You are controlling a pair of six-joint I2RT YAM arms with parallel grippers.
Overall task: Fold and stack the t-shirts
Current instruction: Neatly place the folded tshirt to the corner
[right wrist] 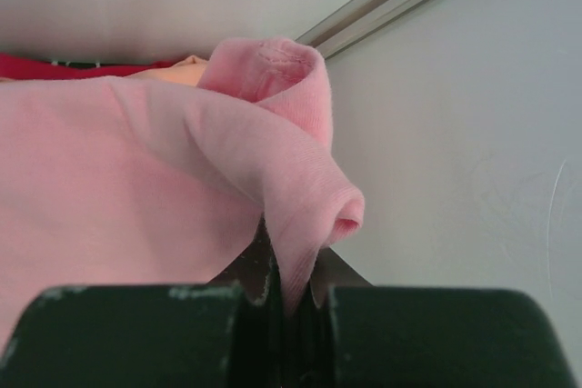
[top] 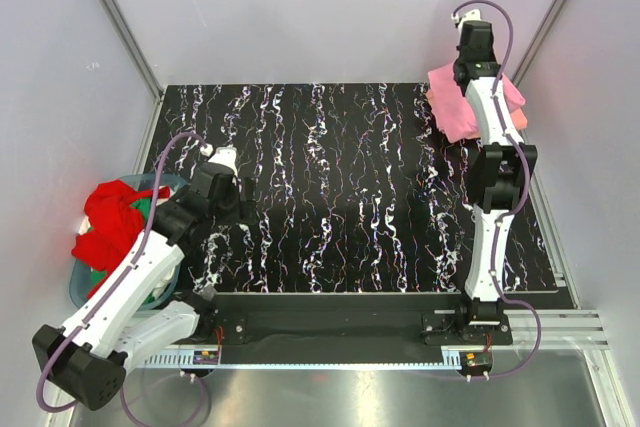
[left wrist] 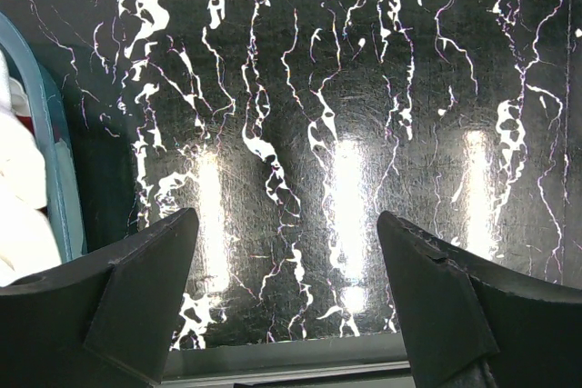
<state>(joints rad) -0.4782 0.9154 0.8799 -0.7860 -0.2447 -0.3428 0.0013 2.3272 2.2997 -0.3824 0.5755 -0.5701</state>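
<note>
I see orange cloth (right wrist: 186,71) behind the pink t-shirt's fold, so my right gripper keeps pulling the fold toward the back corner (top: 520,75) until it covers the orange cloth.
A folded bubblegum pink t-shirt (top: 452,105) lies at the table's far right corner, with a salmon-orange t-shirt (top: 518,119) showing at its right edge. My right gripper (right wrist: 293,261) is shut on a fold of the pink t-shirt (right wrist: 136,179); in the top view the right arm covers the spot. A sliver of orange cloth (right wrist: 186,64) and of red cloth (right wrist: 55,65) shows behind it. A red t-shirt (top: 112,222) with green cloth (top: 150,209) lies heaped in the basket at the left. My left gripper (left wrist: 284,252) is open and empty over the bare table, beside the basket. White cloth (left wrist: 20,197) shows in the basket.
The round blue-grey basket (top: 80,287) stands at the table's left edge, its rim (left wrist: 56,161) close to my left fingers. The black marbled table (top: 340,187) lies between the arms. Walls close in at the back and on both sides.
</note>
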